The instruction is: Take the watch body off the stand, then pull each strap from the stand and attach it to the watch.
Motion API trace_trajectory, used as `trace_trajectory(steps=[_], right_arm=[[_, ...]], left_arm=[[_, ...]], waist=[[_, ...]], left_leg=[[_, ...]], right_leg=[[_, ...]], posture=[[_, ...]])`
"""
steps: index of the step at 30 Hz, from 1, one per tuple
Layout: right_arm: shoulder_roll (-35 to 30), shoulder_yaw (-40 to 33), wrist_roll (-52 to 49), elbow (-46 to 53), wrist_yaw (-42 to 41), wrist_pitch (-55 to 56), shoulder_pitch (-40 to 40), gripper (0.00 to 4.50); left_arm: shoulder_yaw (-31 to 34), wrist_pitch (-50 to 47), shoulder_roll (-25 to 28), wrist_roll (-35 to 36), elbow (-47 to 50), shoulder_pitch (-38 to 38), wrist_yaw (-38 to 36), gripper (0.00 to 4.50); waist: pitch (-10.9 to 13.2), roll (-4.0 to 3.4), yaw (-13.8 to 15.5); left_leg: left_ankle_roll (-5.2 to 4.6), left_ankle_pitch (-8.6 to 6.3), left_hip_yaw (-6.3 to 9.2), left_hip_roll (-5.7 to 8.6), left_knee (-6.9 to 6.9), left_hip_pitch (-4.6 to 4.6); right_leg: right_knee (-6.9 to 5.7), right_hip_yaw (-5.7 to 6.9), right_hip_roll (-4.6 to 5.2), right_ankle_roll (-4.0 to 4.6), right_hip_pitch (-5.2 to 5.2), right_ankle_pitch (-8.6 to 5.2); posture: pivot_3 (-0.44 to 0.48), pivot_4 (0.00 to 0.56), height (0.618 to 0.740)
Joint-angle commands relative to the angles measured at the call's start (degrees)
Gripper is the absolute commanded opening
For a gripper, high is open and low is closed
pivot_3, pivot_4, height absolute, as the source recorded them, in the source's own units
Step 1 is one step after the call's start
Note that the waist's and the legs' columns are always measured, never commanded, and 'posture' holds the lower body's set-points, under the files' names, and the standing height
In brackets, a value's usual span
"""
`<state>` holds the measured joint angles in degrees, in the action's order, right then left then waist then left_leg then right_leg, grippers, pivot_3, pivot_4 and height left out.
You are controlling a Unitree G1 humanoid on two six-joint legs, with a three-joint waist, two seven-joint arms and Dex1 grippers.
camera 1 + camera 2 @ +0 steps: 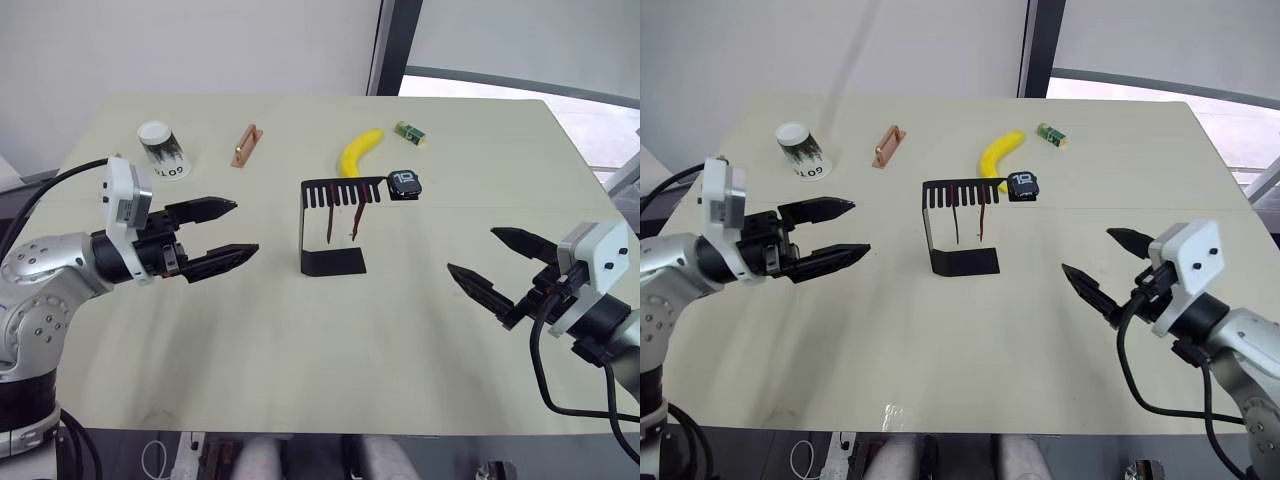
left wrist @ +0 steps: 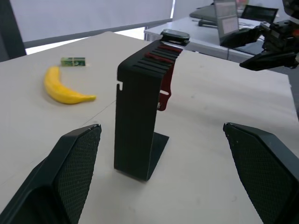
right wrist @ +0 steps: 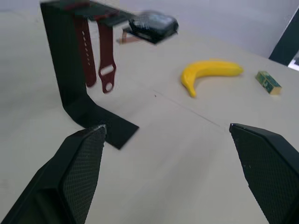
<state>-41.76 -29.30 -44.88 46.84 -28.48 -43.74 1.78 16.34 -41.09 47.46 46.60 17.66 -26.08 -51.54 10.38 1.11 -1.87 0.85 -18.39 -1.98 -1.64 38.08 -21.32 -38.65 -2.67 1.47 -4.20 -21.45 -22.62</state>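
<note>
The watch body [image 1: 404,184] sits raised on the arm's end [image 1: 384,189], so it will come free and leave the stand in place when I lift it.
The black stand [image 1: 318,232] sits mid-table with its slotted arm pointing right. On the ring at the arm's end rests the watch body [image 1: 405,183], its dark screen up. Two maroon straps [image 1: 342,219] hang from the slots; the right wrist view shows them side by side [image 3: 97,59]. My left gripper [image 1: 224,233] hovers open left of the stand, fingers aimed at it. Right of the stand and nearer the front edge, my right gripper [image 1: 493,262] is open too, empty. In the left wrist view the stand [image 2: 138,122] fills the gap between my fingers.
A yellow banana [image 1: 358,151] and a small green block [image 1: 410,132] lie behind the stand. A copper-coloured bar [image 1: 245,145] and a white cup [image 1: 161,148] standing upright sit at the back left. The table's front edge [image 1: 330,430] is close.
</note>
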Motion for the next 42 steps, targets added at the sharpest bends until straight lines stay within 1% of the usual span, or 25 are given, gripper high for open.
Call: trace_trajectory(steps=[1,5,9,11,16,19,24,28,32,38,42], right_arm=[[0.8,0.53,-6.48,2.87,6.39,-2.03,4.17,4.47],[0.82,3.27,-12.26,3.66,13.77,-4.96,9.78,4.47],[2.46,7.19,-17.4,2.58,25.53,-8.67,15.98,4.47],[2.92,8.61,-19.65,1.89,28.29,-9.2,17.99,4.47],[1.63,14.4,-18.47,0.39,30.56,-10.99,22.52,4.47],[4.53,16.35,-18.25,-1.97,37.42,-12.38,25.89,4.47],[5.74,18.63,-17.86,-1.96,40.51,-13.25,28.21,4.47],[7.41,19.37,-16.95,-3.16,44.93,-14.58,29.9,4.47],[10.5,19.25,-18.43,-4.46,50.19,-16.01,31.16,4.47],[13.69,20.26,-17.65,-5.57,53.14,-16.72,32.19,4.47],[14.49,20.51,-17.11,-6.17,53.84,-17.36,33.03,4.47]], left_arm=[[-1.2,1.54,0.91,-0.47,-1.4,-3.78,-2.46,4.5],[-4.08,3.8,0.29,-2.68,-3.37,-7.46,-4.0,4.5],[-6.43,5.02,-1.34,-3.53,-4.16,-10.33,-4.58,4.5],[-7.4,5.24,-1.82,-4.09,-4.03,-11.13,-4.82,4.5],[-8.93,6.28,-2.94,-5.51,-4.09,-12.48,-5.01,4.5],[-9.32,6.81,-3.65,-5.91,-3.89,-12.7,-4.95,4.5],[-9.96,7.11,-4.79,-6.29,-2.68,-12.55,-4.49,4.5],[-9.84,6.93,-5.81,-6.04,-2.06,-13.06,-3.7,4.5],[-9.68,7.14,-6.19,-6.31,-1.84,-13.07,-3.42,4.5],[-9.97,7.62,-6.44,-6.73,-2.15,-13.15,-3.23,4.5],[-10.11,7.76,-6.39,-6.93,-2.31,-13.25,-3.36,4.5]], waist=[[0.0,0.0,0.04],[0.0,0.0,0.04],[0.0,0.0,-0.03],[0.0,0.0,-0.07],[0.0,0.0,-0.14],[0.0,0.0,-0.28],[0.0,0.0,-0.26],[0.0,0.0,-0.35],[0.0,0.0,-0.55],[0.0,0.0,-1.18],[0.0,0.0,-1.42]], left_leg=[[0.0,0.0,0.0,0.0,0.0,0.0],[0.0,0.0,0.01,0.0,0.0,-0.05],[0.0,0.0,0.01,-0.01,0.02,-0.06],[0.0,0.0,0.02,-0.01,0.04,-0.12],[-0.01,0.0,0.02,-0.02,0.04,-0.17],[-0.01,0.0,0.03,-0.03,0.04,-0.17],[-0.01,0.0,0.05,-0.04,0.04,-0.21],[-0.01,0.0,0.05,-0.03,0.05,-0.23],[-0.01,0.0,0.06,-0.04,0.05,-0.23],[-0.01,0.0,0.07,-0.04,0.02,-0.24],[-0.01,0.0,0.07,-0.04,0.0,-0.24]], right_leg=[[0.0,0.0,0.0,0.0,0.0,0.0],[0.02,0.0,0.01,0.0,-0.04,0.0],[-0.01,0.0,0.02,0.0,-0.05,0.0],[-0.03,0.01,0.03,0.0,-0.11,0.0],[-0.03,0.01,0.03,0.0,-0.13,0.0],[-0.05,0.01,0.03,0.0,-0.13,0.0],[-0.12,0.03,0.04,0.0,-0.16,0.0],[-0.13,0.03,0.05,0.0,-0.16,0.0],[-0.14,0.04,0.05,0.0,-0.16,0.0],[-0.14,0.05,0.05,0.0,-0.16,0.0],[-0.15,0.06,0.05,0.0,-0.17,0.0]], posture=[[0.0,0.15,0.74],[0.0,0.15,0.74],[0.0,0.15,0.74],[0.0,0.15,0.74],[0.0,0.15,0.74],[0.0,0.15,0.74],[0.0,0.15,0.74],[0.0,0.15,0.74],[0.0,0.15,0.74],[0.0,0.15,0.74],[0.0,0.15,0.74]])
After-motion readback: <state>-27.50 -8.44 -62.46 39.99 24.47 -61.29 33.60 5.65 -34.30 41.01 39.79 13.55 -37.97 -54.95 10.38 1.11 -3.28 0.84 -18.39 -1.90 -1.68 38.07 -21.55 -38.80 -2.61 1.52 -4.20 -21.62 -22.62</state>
